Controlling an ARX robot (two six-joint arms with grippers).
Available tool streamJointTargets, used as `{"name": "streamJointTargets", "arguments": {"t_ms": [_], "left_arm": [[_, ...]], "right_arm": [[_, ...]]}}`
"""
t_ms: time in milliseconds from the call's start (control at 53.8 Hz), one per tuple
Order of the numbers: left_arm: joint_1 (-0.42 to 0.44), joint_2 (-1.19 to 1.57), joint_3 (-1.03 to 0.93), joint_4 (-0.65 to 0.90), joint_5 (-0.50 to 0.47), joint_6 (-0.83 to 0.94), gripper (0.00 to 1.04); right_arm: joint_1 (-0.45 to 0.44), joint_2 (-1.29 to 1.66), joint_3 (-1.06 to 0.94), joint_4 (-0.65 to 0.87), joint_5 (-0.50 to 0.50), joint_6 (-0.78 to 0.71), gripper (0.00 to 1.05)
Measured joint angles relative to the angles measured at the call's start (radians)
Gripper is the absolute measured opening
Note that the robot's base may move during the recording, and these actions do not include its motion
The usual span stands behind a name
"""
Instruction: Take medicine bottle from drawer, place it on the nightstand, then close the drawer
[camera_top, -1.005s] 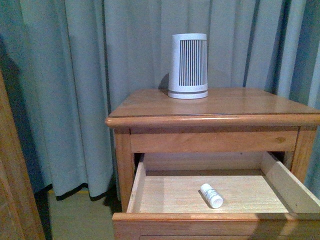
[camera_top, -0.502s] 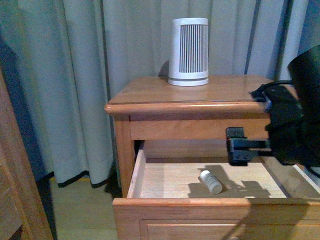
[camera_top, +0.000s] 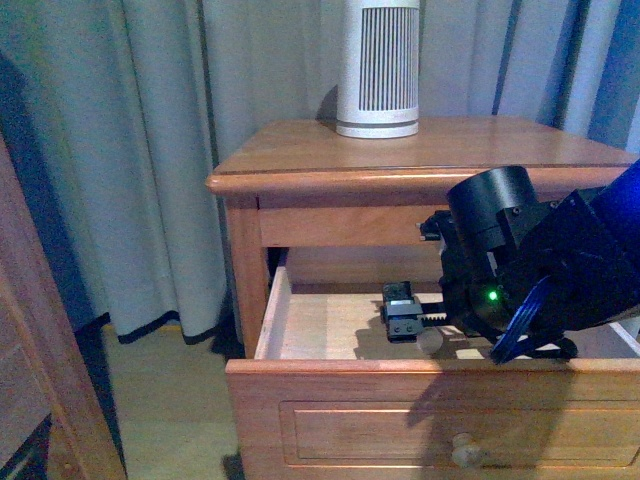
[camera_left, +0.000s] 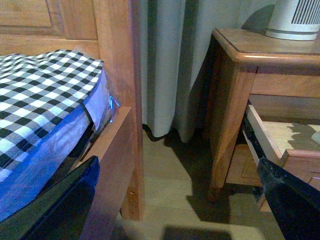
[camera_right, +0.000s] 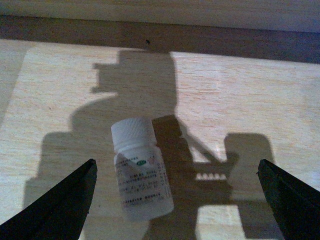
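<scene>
My gripper will place the medicine bottle (camera_right: 142, 170) on the nightstand, and the bottle will rest on its side there, because it lies flat on the pale drawer's bottom (camera_top: 335, 325) now.
The nightstand (camera_top: 300, 150) stands ahead with its upper drawer (camera_top: 340, 410) pulled out. The medicine bottle (camera_right: 140, 167) lies on its side on the pale drawer floor, cap toward the drawer's back. In the front view only a bit of the bottle (camera_top: 431, 340) shows under my right arm. My right gripper (camera_top: 403, 312) is open inside the drawer, just above the bottle. In the right wrist view the gripper (camera_right: 177, 200) has the bottle between its spread fingers (camera_right: 65, 205), closer to one of them and not touched. My left gripper (camera_left: 175, 210) is open and empty, low beside the bed.
A tall white slatted device (camera_top: 377, 65) stands at the back of the nightstand top. Grey curtains (camera_top: 120, 150) hang behind. A bed with a checkered cloth (camera_left: 40, 95) and a thick wooden post (camera_left: 117, 75) are to the left. The drawer's round knob (camera_top: 462, 450) sits low on its front.
My right arm has come in from the right and moved left and down into the drawer, over the bottle. The bottle has not moved.
</scene>
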Motion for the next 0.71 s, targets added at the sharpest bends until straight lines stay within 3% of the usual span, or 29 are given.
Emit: {"name": "streamJointTargets", "arguments": {"t_ms": [428, 707], "left_arm": [[0.000, 0.000, 0.000, 0.000, 0.000, 0.000, 0.98], [0.000, 0.000, 0.000, 0.000, 0.000, 0.000, 0.98]], "right_arm": [[0.019, 0.138, 0.134, -0.002, -0.006, 0.000, 0.98], [0.027, 0.148, 0.146, -0.003, 0.002, -0.001, 0.59]]}}
